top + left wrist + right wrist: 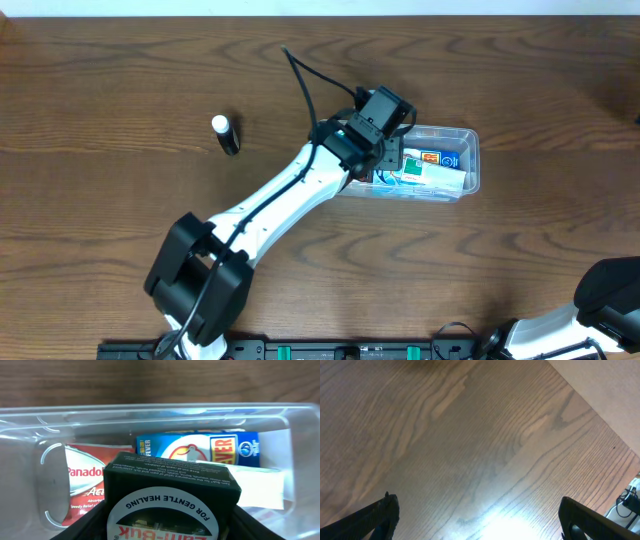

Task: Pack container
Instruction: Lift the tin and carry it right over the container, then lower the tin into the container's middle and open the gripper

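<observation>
The dark green Zam-Buk box (171,494) is square over the gap next to the red Panadol box (86,477), so the robot's left gripper should go on lowering until the Zam-Buk box rests, then let go.
The clear plastic container (470,160) lies right of the table's middle; it also shows in the left wrist view (45,420). Inside lie a red Panadol box (82,487), a blue and yellow box (200,447) and a white box (260,485). My left gripper (385,160) is over the container's middle and is shut on a dark green Zam-Buk box (170,495), held just above the other boxes. My right gripper (480,520) is open and empty over bare wood; only part of its arm (590,310) shows at the overhead view's bottom right corner.
A small black tube with a white cap (225,133) lies on the wooden table (120,80) to the left of the container. The left arm's base (200,285) stands at the front left.
</observation>
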`<action>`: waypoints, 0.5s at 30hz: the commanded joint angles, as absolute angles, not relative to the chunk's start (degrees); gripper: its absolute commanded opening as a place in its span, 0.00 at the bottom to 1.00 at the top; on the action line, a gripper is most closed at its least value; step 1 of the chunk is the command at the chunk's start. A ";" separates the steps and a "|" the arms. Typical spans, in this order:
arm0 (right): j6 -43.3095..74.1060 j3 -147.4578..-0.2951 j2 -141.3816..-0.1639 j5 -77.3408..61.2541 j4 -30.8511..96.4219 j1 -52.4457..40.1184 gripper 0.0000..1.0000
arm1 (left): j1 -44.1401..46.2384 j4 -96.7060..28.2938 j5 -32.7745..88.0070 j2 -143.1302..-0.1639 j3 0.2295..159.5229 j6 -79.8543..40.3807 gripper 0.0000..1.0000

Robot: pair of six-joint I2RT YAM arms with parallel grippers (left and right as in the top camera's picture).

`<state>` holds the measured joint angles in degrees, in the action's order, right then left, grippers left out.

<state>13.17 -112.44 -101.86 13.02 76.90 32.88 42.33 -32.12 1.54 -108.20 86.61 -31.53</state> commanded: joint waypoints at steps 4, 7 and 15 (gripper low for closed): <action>12.78 -112.75 -101.38 13.28 76.95 33.36 0.99 | 42.72 -31.73 0.54 -111.63 88.16 -31.81 0.40; 12.80 -112.75 -101.38 13.28 76.95 33.36 0.99 | 42.85 -30.87 0.54 -112.77 88.16 -31.81 0.40; 12.80 -112.75 -101.38 13.28 76.95 33.36 0.99 | 42.85 -30.24 0.54 -113.25 88.16 -31.77 0.57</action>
